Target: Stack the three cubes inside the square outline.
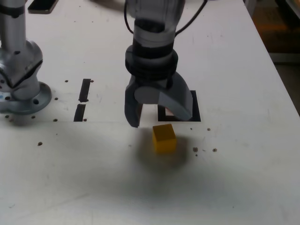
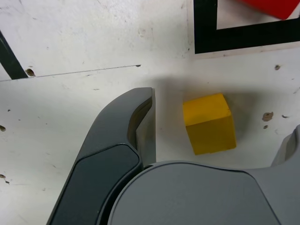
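My gripper (image 1: 152, 63) will carry the yellow cube, and since it covers the space behind that cube now, I expect the remaining cube hidden there (image 1: 140, 66) to appear then.
A yellow cube (image 1: 164, 138) (image 2: 208, 123) lies on the white table, just in front of the square outline (image 1: 196, 114) (image 2: 236, 33) of black tape. My gripper (image 1: 158, 120) (image 2: 220, 115) hangs open over the cube, one finger on each side and neither touching it. The wrist view shows a corner of a red cube (image 2: 276, 5) inside the outline. In the exterior view the gripper hides the red cube and much of the outline.
Two short black tape strips (image 1: 83, 99) lie at the exterior view's left. The arm's metal base (image 1: 21, 89) stands beyond them at the far left. Small holes and specks dot the table. A dark flat object (image 1: 43, 4) sits at the back left edge.
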Controlling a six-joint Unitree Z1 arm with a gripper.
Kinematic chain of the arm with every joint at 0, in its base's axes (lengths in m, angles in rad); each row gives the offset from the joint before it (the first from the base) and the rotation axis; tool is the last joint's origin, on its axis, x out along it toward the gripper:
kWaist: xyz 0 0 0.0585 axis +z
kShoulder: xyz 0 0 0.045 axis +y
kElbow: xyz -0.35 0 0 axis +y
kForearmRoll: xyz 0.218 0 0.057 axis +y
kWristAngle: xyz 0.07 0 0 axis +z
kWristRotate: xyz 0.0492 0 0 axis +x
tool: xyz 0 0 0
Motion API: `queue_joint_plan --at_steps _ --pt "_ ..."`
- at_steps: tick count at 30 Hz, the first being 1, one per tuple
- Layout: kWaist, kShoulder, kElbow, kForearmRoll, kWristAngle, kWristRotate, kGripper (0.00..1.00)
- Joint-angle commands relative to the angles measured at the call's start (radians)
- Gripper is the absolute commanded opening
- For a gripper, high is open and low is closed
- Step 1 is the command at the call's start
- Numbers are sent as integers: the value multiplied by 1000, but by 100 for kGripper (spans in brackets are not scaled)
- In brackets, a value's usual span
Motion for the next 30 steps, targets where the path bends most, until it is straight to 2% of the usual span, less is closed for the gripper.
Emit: queue_joint_plan --at_steps 1,14,18,22,28,30 --pt "-6 17 2 -16 -10 -1 99" --pt "-31 102 9 -106 -34 -7 96" --pt "-33 115 16 -122 -35 -6 91" --pt "-33 120 23 -120 -27 -9 75" --pt "-33 124 24 -131 24 -59 31" --pt "-33 125 21 -140 35 -69 20"
